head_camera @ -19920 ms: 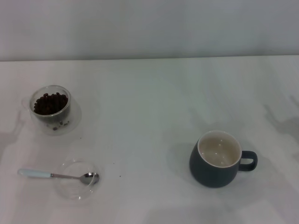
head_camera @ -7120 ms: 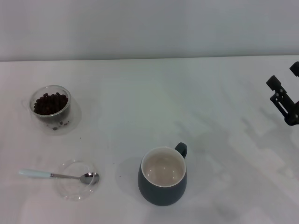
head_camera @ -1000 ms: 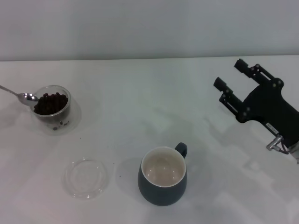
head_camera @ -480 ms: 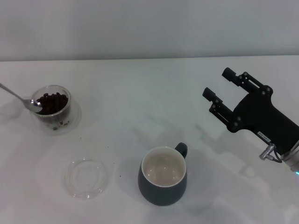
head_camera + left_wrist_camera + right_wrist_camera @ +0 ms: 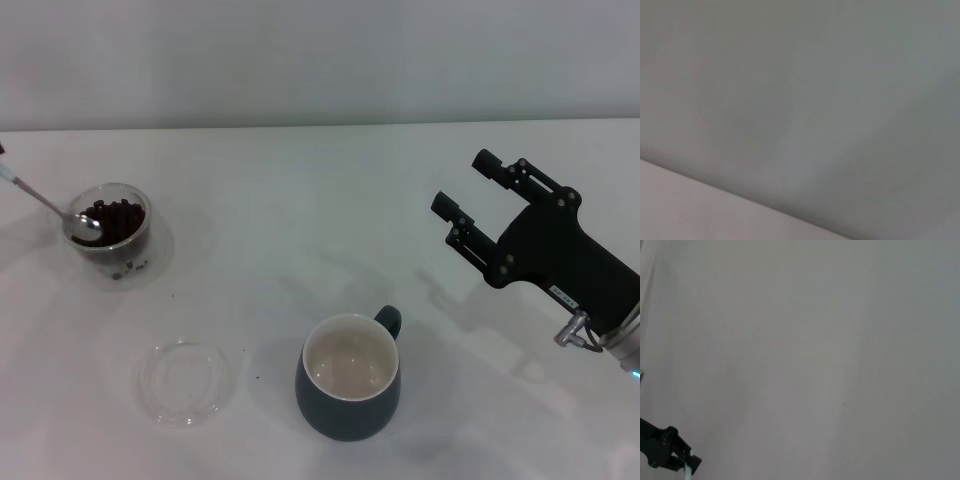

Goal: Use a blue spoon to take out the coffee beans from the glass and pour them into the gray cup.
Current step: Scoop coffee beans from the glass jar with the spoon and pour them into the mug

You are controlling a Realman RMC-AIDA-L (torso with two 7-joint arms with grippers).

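The blue spoon's bowl (image 5: 85, 228) tilts down next to the coffee beans. Next, I lower the spoon's handle with my left gripper and level the spoon's bowl under the beans (image 5: 118, 220) before I lift.
The glass (image 5: 110, 230) stands at the far left of the table with the coffee beans (image 5: 115, 218) in it. The blue spoon's metal bowl (image 5: 83, 226) dips into the glass at its left side. Its thin stem (image 5: 35, 193) slants up to the left edge, and most of the handle is out of the head view. My left gripper (image 5: 687, 464) shows only in the right wrist view, far off, shut on the pale handle (image 5: 687, 471). The gray cup (image 5: 348, 378) stands empty at the front centre. My right gripper (image 5: 463, 182) is open and empty, up over the table right of the cup.
A flat clear glass dish (image 5: 185, 382) lies empty at the front left, below the glass. A few dark crumbs lie on the white table (image 5: 300, 220). The left wrist view shows only grey wall and a strip of table.
The spoon bowl has gone from the glass's left rim down into the beans. My right gripper has moved left and lower, then nearly stopped.
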